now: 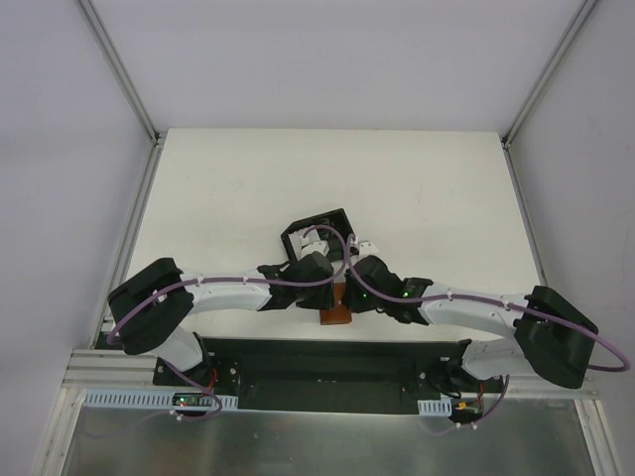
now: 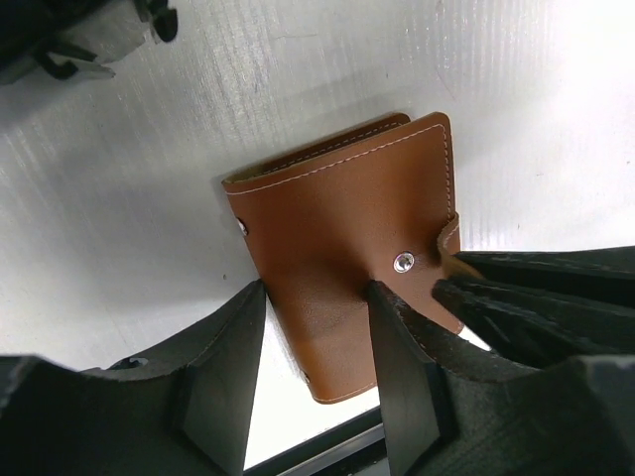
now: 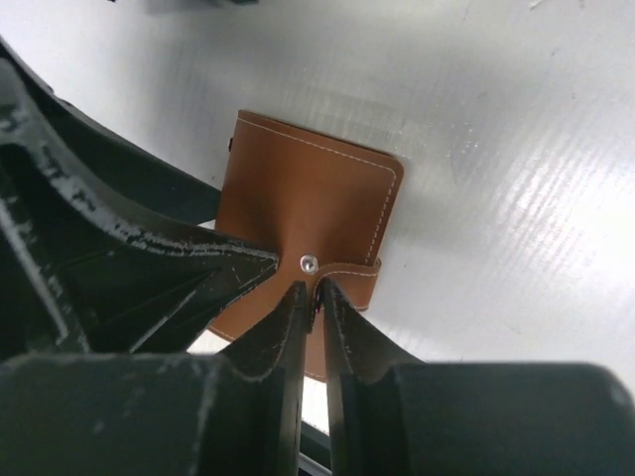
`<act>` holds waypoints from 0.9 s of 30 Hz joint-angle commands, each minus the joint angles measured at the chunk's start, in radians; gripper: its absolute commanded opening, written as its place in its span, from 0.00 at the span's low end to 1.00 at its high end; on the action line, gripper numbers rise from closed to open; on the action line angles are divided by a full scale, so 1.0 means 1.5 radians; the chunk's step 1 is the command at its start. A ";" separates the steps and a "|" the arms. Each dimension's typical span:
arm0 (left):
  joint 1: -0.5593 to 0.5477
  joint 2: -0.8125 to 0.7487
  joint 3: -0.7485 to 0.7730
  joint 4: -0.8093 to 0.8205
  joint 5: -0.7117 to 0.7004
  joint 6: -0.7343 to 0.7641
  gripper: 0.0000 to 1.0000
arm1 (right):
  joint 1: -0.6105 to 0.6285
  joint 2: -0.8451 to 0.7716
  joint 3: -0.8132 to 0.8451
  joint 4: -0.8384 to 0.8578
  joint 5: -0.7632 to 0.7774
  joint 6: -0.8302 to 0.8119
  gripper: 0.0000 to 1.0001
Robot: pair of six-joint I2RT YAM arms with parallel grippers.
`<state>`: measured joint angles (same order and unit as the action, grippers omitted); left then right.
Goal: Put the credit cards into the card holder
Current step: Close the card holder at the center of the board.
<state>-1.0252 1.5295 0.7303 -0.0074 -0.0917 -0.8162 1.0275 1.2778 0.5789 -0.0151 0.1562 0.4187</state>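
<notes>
I should let go of the snap strap (image 3: 352, 282) with my right gripper and use that gripper to press the strap down over the snap (image 3: 310, 264), because the strap curls up in my right gripper next to the metal snap.
A closed brown leather wallet (image 2: 347, 228) lies on the white table near the front edge; it also shows in the top view (image 1: 334, 316) and the right wrist view (image 3: 308, 198). My right gripper (image 3: 318, 293) is shut on the wallet's snap strap (image 3: 357, 276), beside the metal snap. My left gripper (image 2: 313, 297) is open, its fingers (image 2: 397, 357) straddling the wallet's near part, one tip on the leather face. The black card holder (image 1: 298, 234) stands just behind both grippers. No credit card shows in any view.
Both arms meet over the middle of the table (image 1: 446, 188). The black base rail (image 1: 327, 357) runs along the front edge, right by the wallet. A dark object (image 2: 60, 45) shows partly at the top left of the left wrist view.
</notes>
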 commanded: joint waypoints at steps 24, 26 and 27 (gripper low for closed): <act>-0.014 -0.055 -0.055 -0.022 -0.073 -0.029 0.52 | -0.085 -0.188 -0.088 0.036 -0.108 0.024 0.30; -0.014 -0.056 -0.051 -0.022 -0.076 -0.012 0.55 | -0.105 -0.197 -0.099 0.036 -0.121 0.015 0.25; -0.014 -0.055 -0.049 -0.021 -0.073 -0.005 0.56 | -0.114 -0.197 -0.101 0.036 -0.133 0.010 0.21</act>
<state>-1.0355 1.4666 0.6701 0.0120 -0.1619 -0.8696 0.8993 1.0107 0.4507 0.0433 -0.0319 0.4480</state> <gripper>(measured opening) 0.541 0.262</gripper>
